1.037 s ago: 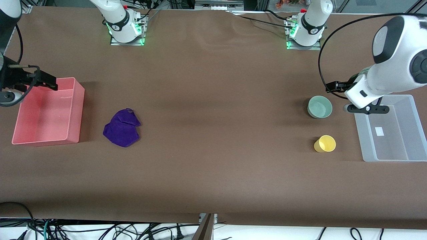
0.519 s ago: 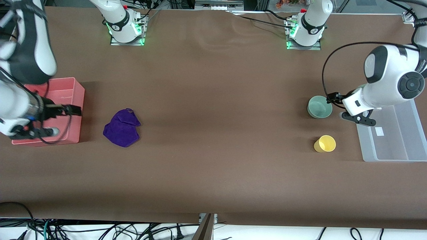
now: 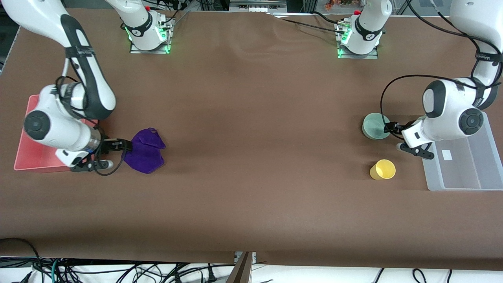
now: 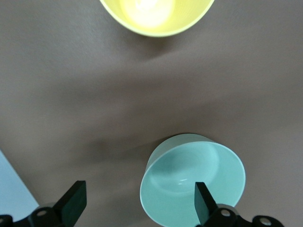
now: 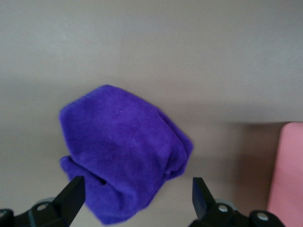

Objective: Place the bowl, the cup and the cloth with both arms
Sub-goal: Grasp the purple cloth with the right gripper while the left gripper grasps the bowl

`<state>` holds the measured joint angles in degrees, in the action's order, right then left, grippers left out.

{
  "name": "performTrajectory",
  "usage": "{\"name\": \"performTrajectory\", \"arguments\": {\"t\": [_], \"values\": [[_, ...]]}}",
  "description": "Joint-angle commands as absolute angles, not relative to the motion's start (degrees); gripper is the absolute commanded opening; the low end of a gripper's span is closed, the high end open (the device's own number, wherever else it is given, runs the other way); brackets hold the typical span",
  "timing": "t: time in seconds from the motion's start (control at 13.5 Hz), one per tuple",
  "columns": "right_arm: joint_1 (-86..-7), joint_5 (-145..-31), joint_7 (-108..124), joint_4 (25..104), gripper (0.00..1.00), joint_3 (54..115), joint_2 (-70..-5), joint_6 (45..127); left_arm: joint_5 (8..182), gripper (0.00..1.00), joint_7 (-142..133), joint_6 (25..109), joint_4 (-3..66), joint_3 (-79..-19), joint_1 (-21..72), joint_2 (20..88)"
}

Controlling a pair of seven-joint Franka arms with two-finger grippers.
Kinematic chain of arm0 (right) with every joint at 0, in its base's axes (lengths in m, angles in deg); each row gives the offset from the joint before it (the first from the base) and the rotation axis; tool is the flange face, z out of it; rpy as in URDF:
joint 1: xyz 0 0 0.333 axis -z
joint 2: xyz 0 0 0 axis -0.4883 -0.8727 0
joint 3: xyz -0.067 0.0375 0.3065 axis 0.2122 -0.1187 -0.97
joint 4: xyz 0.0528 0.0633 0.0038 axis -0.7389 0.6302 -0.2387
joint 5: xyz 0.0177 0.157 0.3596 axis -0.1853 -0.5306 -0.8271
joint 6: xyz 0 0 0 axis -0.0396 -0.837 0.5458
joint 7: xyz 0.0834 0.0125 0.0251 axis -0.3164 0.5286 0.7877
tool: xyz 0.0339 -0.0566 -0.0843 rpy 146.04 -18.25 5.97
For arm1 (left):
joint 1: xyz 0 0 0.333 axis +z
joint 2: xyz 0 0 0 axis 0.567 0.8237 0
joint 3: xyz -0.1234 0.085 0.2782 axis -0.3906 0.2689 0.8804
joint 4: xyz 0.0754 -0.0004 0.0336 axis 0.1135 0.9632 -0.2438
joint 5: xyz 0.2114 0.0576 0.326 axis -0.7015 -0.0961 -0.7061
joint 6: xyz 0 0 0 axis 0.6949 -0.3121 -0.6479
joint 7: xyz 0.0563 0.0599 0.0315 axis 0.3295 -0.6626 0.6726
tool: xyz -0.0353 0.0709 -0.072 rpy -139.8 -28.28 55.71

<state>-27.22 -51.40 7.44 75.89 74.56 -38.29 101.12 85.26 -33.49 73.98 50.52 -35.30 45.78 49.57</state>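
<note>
I expect the cloth (image 3: pixel 146 151) to come up as one heap when I lift it, because the purple cloth's layers lie folded over each other (image 5: pixel 93 176).
The sage-green bowl (image 3: pixel 375 125) stands upright toward the left arm's end of the table. The yellow cup (image 3: pixel 383 169) stands nearer the front camera than the bowl. My left gripper (image 3: pixel 390 127) is open at the bowl's rim. In the left wrist view (image 4: pixel 138 205) one finger is over the bowl's (image 4: pixel 194 182) inside and the other outside it; the cup (image 4: pixel 156 16) shows past the bowl. The purple cloth (image 3: pixel 145 151) lies crumpled toward the right arm's end. My right gripper (image 3: pixel 126 145) is open at the cloth's edge, and in the right wrist view (image 5: pixel 136 198) its fingers stand either side of the cloth (image 5: pixel 125 158).
A pink bin (image 3: pixel 23 159) stands at the right arm's end of the table, beside the right gripper, and shows in the right wrist view (image 5: pixel 289 170). A clear plastic bin (image 3: pixel 459 169) stands at the left arm's end, beside the bowl and cup.
Both arms came down from over their bins. The right gripper moved from the pink bin to the cloth. The left gripper moved from the clear bin to the bowl.
</note>
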Motion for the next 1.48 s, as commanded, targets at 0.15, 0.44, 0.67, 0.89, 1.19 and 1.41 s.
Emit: {"name": "performTrajectory", "arguments": {"t": [0.15, 0.44, 0.67, 0.89, 1.19, 1.41], "values": [[-28.3, -52.6, 7.0, 85.2, 1.0, 74.3, -36.4, 107.3, 86.2, 0.99, -34.6, 77.5, 52.9, -35.5, 47.1, 52.7], [-28.9, -52.6, 7.1, 86.4, 1.0, 73.3, -37.2, 107.3, 86.6, 0.31, -34.5, 77.3, 52.6, -35.5, 47.0, 54.5], [-28.9, -52.5, 7.1, 87.5, 0.93, 73.3, -38.0, 109.4, 86.8, 0.0, -34.3, 77.1, 52.1, -35.5, 47.0, 54.9], [-28.9, -52.5, 7.7, 88.0, 0.12, 73.3, -38.0, 110.2, 86.7, 0.0, -34.4, 73.0, 49.3, -35.5, 47.0, 53.6], [-28.7, -52.2, 8.3, 87.5, 0.0, 73.4, -37.8, 109.9, 85.9, 0.0, -36.5, 58.4, 37.0, -35.5, 47.0, 52.8], [-28.4, -51.9, 9.9, 85.2, 0.0, 73.5, -37.0, 108.8, 85.5, 0.0, -44.4, 57.7, 28.1, -34.6, 49.0, 53.4]]}}
